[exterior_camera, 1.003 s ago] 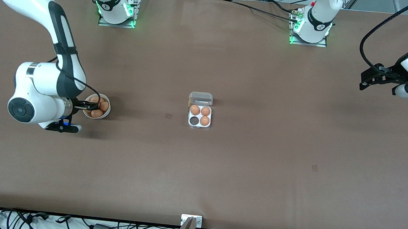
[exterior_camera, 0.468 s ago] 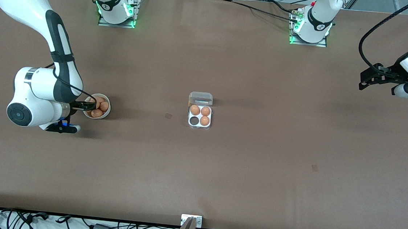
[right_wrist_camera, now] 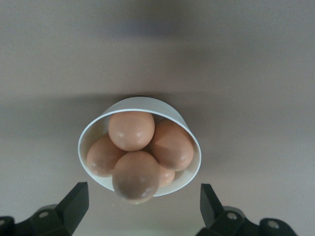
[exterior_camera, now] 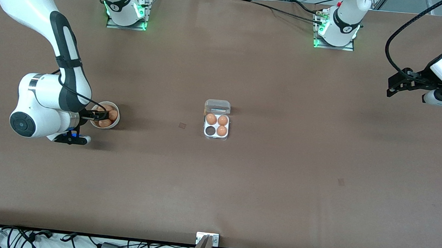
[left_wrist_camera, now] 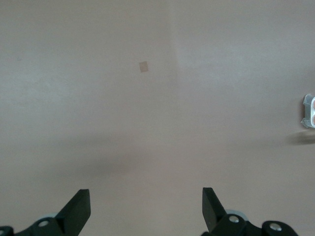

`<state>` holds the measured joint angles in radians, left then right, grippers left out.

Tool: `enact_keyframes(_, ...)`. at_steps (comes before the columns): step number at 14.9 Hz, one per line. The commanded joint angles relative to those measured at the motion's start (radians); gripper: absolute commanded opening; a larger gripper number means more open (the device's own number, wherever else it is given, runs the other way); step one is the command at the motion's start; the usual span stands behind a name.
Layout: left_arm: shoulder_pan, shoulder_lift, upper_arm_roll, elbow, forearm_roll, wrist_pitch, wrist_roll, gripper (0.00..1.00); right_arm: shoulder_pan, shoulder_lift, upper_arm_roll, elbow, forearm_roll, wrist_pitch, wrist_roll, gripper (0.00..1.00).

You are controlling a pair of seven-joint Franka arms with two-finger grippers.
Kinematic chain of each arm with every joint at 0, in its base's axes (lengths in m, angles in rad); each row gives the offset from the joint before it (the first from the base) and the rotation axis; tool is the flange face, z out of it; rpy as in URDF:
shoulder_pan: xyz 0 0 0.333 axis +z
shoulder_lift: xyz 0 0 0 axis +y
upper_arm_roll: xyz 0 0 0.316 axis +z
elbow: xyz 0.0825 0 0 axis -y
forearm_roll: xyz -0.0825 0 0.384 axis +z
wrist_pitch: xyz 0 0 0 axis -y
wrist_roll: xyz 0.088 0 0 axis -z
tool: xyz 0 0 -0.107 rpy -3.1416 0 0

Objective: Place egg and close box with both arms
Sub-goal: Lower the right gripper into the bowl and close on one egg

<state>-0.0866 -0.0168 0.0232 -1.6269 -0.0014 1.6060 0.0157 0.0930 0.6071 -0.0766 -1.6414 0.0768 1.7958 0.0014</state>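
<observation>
The robot should expect another egg partly hidden under the nearest egg (right_wrist_camera: 136, 177) when it lifts that egg away, because a brown sliver (right_wrist_camera: 167, 176) shows beside it.
The clear-plastic box (exterior_camera: 215, 136) lies in the middle of the table with its lid (exterior_camera: 217, 106) open. It holds three brown eggs (exterior_camera: 223, 120) and one empty cell (exterior_camera: 209, 130). A white bowl (exterior_camera: 115, 123) with several brown eggs (exterior_camera: 105, 123) stands toward the right arm's end. My right gripper (exterior_camera: 92, 116) is open and empty, low beside the bowl's rim. In the right wrist view the gripper (right_wrist_camera: 143, 201) frames the bowl (right_wrist_camera: 147, 101), with the nearest egg (right_wrist_camera: 135, 176) just ahead of the fingertips. My left gripper (exterior_camera: 392, 87) is open and empty, held over bare table at the left arm's end, waiting.
The box's edge shows at the border of the left wrist view (left_wrist_camera: 309, 110), well away from my open left gripper (left_wrist_camera: 146, 206). Small dark marks sit on the brown tabletop (exterior_camera: 182, 125) (exterior_camera: 340, 181). A metal bracket (exterior_camera: 207, 239) is at the table's edge nearest the front camera.
My right wrist has shifted slightly beside the bowl, staying open. My left gripper has drifted a little toward the middle of the table.
</observation>
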Motion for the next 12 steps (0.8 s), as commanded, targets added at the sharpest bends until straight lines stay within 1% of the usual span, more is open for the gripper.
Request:
enact_keyframes(1, -0.002, -0.005, -0.002, 0.010, 0.018, -0.009, 0.001, 1.00, -0.007, 0.013, 0.001, 0.003, 0.020, 0.013, -0.029, 1.00)
enact_keyframes(2, -0.004, -0.003, -0.002, 0.010, 0.018, -0.008, 0.001, 1.00, -0.007, 0.013, 0.001, 0.005, 0.020, 0.013, -0.029, 1.00)
enact_keyframes(3, -0.002, -0.003, -0.002, 0.012, 0.020, -0.006, 0.001, 1.00, -0.007, 0.014, 0.001, 0.005, 0.021, 0.013, -0.029, 0.97)
enact_keyframes(5, -0.001, -0.003, 0.000, 0.010, 0.018, -0.006, 0.001, 1.00, -0.007, 0.016, 0.001, 0.005, 0.021, 0.013, -0.027, 0.87)
enact_keyframes(6, 0.004, -0.003, 0.001, 0.012, 0.018, -0.006, 0.001, 1.00, -0.007, 0.016, 0.001, 0.005, 0.021, 0.013, -0.027, 0.84)
enact_keyframes(8, 0.002, -0.003, 0.001, 0.013, 0.018, -0.008, 0.001, 1.00, -0.007, 0.017, 0.001, 0.005, 0.021, 0.013, -0.027, 0.74)
enact_keyframes(10, 0.001, -0.003, 0.000, 0.013, 0.018, -0.008, 0.001, 1.00, -0.007, 0.017, 0.001, 0.008, 0.023, 0.014, -0.027, 0.70)
enact_keyframes(12, 0.001, -0.002, 0.001, 0.013, 0.018, -0.008, 0.001, 1.00, -0.007, 0.017, 0.001, 0.008, 0.027, 0.020, -0.027, 0.68)
